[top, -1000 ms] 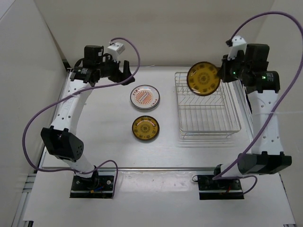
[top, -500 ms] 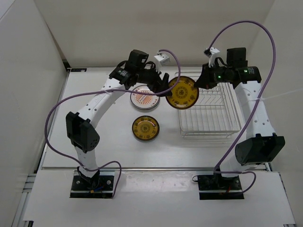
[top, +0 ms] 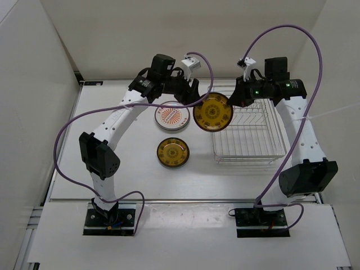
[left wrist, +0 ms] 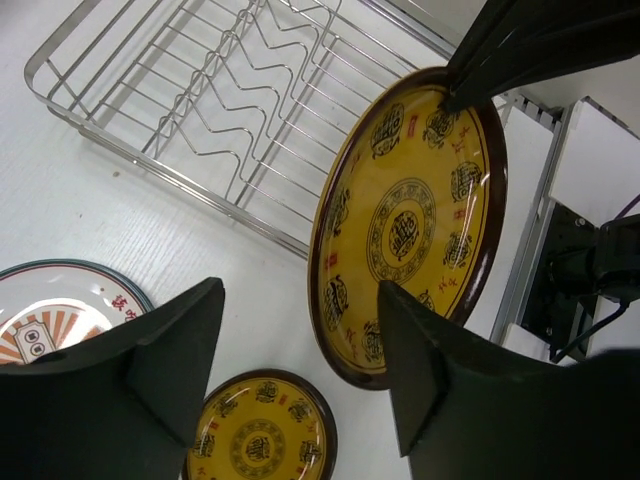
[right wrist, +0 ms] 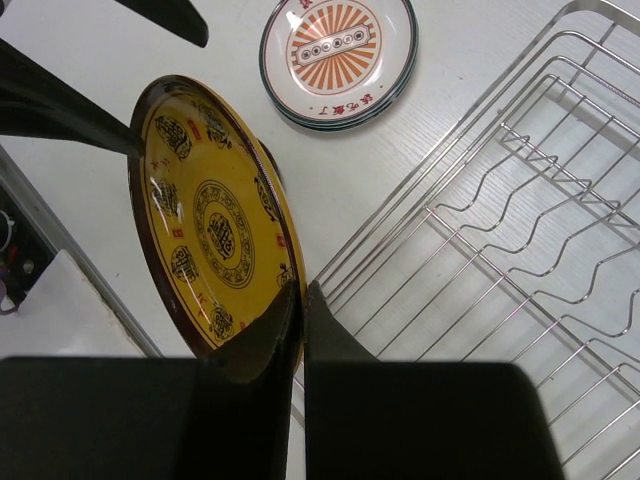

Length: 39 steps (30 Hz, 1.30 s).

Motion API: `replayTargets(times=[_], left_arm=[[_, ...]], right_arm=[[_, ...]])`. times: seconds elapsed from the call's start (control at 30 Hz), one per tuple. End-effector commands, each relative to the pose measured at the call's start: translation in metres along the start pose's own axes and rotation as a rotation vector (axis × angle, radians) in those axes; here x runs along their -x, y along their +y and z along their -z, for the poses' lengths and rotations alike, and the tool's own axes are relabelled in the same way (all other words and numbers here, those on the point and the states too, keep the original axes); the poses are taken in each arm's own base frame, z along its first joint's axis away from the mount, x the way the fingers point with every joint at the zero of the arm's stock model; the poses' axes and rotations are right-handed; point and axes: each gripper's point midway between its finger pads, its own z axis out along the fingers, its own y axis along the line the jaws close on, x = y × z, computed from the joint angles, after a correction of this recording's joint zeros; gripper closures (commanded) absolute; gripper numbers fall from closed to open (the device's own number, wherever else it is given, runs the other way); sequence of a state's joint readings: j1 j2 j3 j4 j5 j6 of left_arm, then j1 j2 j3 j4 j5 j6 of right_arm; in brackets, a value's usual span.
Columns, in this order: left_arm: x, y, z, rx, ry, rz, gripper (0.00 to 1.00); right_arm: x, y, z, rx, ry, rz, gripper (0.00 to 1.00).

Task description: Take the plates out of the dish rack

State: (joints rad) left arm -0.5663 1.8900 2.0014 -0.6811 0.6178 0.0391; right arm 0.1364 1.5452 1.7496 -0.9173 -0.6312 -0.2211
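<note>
My left gripper should grab the raised plate's free rim (left wrist: 342, 367) before stacking it on the flat golden-yellow plate, which lies close to the raised plate (top: 213, 112) in my right gripper.
My right gripper (top: 239, 97) is shut on the rim of a golden-yellow plate with a brown rim (top: 213, 112), held tilted in the air at the left edge of the chrome wire dish rack (top: 247, 147). The plate also shows in the right wrist view (right wrist: 205, 240) and the left wrist view (left wrist: 410, 225). My left gripper (top: 191, 94) is open, its jaws straddling the plate's near rim and closing. A second golden-yellow plate (top: 172, 152) and an orange-centred white plate (top: 172, 115) lie flat on the table. No plates show in the rack.
White walls enclose the table on the left and back. Purple cables loop above both arms. The rack (right wrist: 520, 200) stands on the right half of the table; the two flat plates lie left of it.
My right gripper carried the yellow plate leftward from above the rack. My left arm swung in from the far left and its open jaws now reach the plate's rim.
</note>
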Motion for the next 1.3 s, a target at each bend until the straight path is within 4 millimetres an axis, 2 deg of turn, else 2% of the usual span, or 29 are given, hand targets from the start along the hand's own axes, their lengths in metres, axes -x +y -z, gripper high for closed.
replayTargets(times=[0.0, 0.1, 0.17, 0.2, 0.23, 0.33, 0.53, 0.67, 0.77, 0.8, 0.83, 0.9, 1.0, 1.1, 1.2, 1.23, 1.27], left_arm=[[0.024, -0.015, 0.017, -0.015, -0.053, -0.030, 0.28], [0.017, -0.018, 0.007, -0.044, -0.032, -0.011, 0.35], [0.017, -0.018, 0.007, -0.044, -0.032, -0.011, 0.45], [0.017, -0.018, 0.007, -0.044, -0.032, -0.011, 0.51], [0.017, -0.018, 0.007, -0.044, -0.032, -0.011, 0.65], [0.017, -0.016, 0.007, -0.035, -0.032, -0.011, 0.78], [0.008, -0.012, 0.002, -0.026, -0.019, 0.007, 0.81], [0.000, -0.010, -0.001, -0.026, -0.002, 0.029, 0.89], [0.002, -0.010, -0.001, -0.026, -0.010, 0.022, 0.89], [-0.005, -0.012, -0.008, -0.036, 0.007, 0.029, 0.89], [-0.005, -0.012, -0.008, -0.036, 0.007, 0.029, 0.87], [-0.005, -0.015, -0.010, -0.033, 0.011, 0.024, 0.67], [-0.008, -0.020, -0.011, -0.041, 0.021, 0.026, 0.62], [-0.008, -0.020, -0.011, -0.041, 0.021, 0.026, 0.62], [-0.008, -0.018, -0.012, -0.032, 0.021, 0.026, 0.71], [-0.008, -0.018, -0.012, -0.032, 0.021, 0.026, 0.80], [-0.008, -0.017, -0.012, -0.023, 0.021, 0.026, 0.83]], right_arm=[[0.011, 0.010, 0.005, 0.010, -0.045, 0.059, 1.00], [0.011, 0.011, 0.003, 0.009, -0.041, 0.064, 1.00], [0.012, 0.013, 0.006, 0.007, -0.048, 0.070, 1.00], [0.012, 0.013, 0.006, 0.007, -0.048, 0.070, 1.00], [0.009, 0.013, 0.005, 0.009, -0.041, 0.064, 1.00], [0.010, 0.013, 0.007, -0.003, -0.046, 0.070, 1.00], [0.009, 0.014, 0.006, 0.006, -0.047, 0.061, 1.00], [0.011, 0.016, 0.008, 0.005, -0.054, 0.067, 1.00], [0.012, 0.016, 0.011, -0.006, -0.060, 0.063, 1.00], [0.012, 0.016, 0.011, -0.006, -0.060, 0.063, 1.00], [0.014, 0.016, 0.011, -0.007, -0.067, 0.069, 1.00], [0.015, 0.018, 0.014, -0.009, -0.074, 0.075, 1.00], [0.012, 0.016, 0.012, -0.016, -0.065, 0.068, 1.00], [0.012, 0.016, 0.012, -0.016, -0.065, 0.068, 1.00], [0.012, 0.016, 0.012, -0.016, -0.065, 0.068, 1.00], [0.012, 0.016, 0.012, -0.016, -0.065, 0.068, 1.00], [0.012, 0.016, 0.012, -0.016, -0.065, 0.068, 1.00]])
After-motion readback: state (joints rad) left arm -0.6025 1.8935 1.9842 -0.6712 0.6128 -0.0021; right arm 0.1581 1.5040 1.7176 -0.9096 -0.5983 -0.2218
